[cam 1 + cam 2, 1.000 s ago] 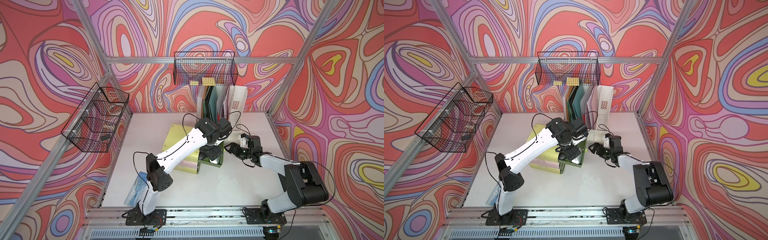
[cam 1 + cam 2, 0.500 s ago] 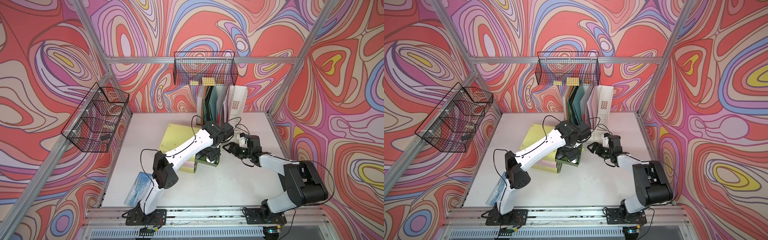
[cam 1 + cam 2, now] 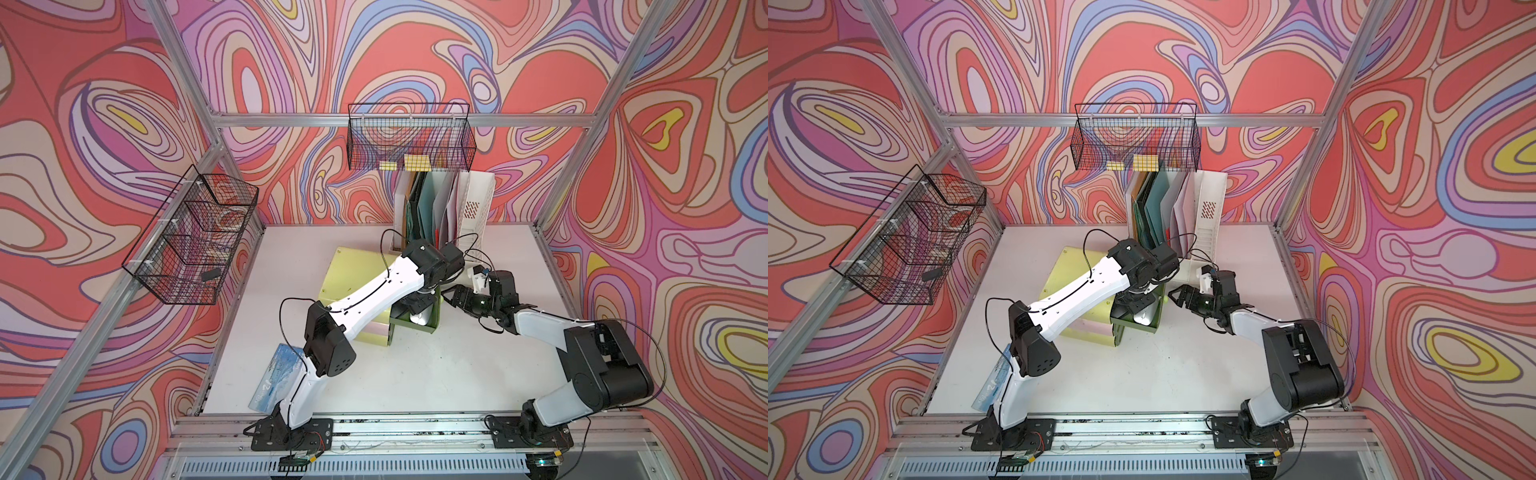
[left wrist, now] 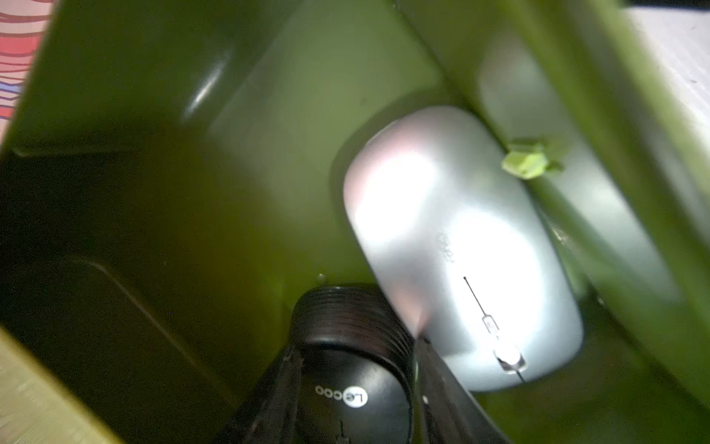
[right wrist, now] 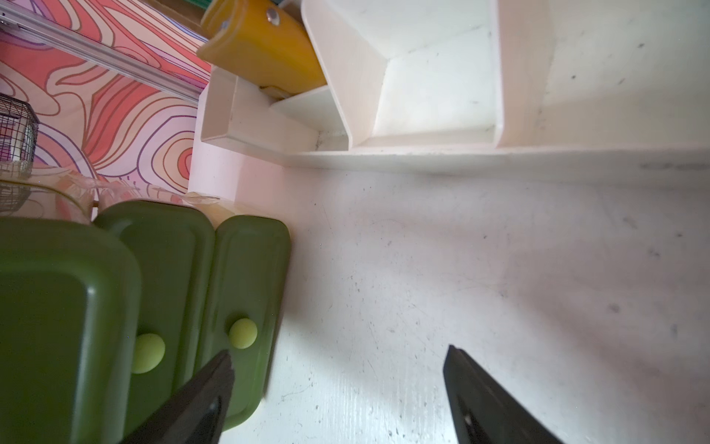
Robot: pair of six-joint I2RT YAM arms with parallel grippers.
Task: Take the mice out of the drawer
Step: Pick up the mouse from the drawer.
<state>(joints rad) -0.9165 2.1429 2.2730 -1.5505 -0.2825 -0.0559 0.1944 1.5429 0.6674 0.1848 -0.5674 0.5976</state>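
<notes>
The silver mouse leaves little room for the left gripper's finger beside the black mouse, so next the left gripper opens, shifts across and takes the silver mouse out first [image 4: 484, 296].
The dark green drawer [image 3: 432, 320] [image 3: 1156, 318] is pulled out of the yellow-green cabinet [image 3: 353, 270]. My left gripper [image 4: 355, 353] [image 3: 415, 307] reaches down into it and is shut on a black mouse [image 4: 353, 388] with a round white logo. A silver mouse [image 4: 453, 238] [image 3: 1142, 316] lies beside it on the drawer floor [image 4: 269, 153]. My right gripper [image 5: 338, 369] [image 3: 451, 297] hovers open over the table, right of the drawer, with nothing between its fingers. One fingertip [image 5: 219, 369] sits near a green drawer front [image 5: 246, 276] with a pale knob [image 5: 243, 333].
A white file holder [image 3: 473, 212] with folders stands behind the cabinet. Wire baskets hang on the back wall [image 3: 409, 143] and the left wall [image 3: 195, 237]. A blue packet [image 3: 276, 374] lies at the table's front left, by the left arm's base.
My left gripper has dropped into the drawer and closed on the black mouse. The right arm has moved slightly left, toward the drawer.
</notes>
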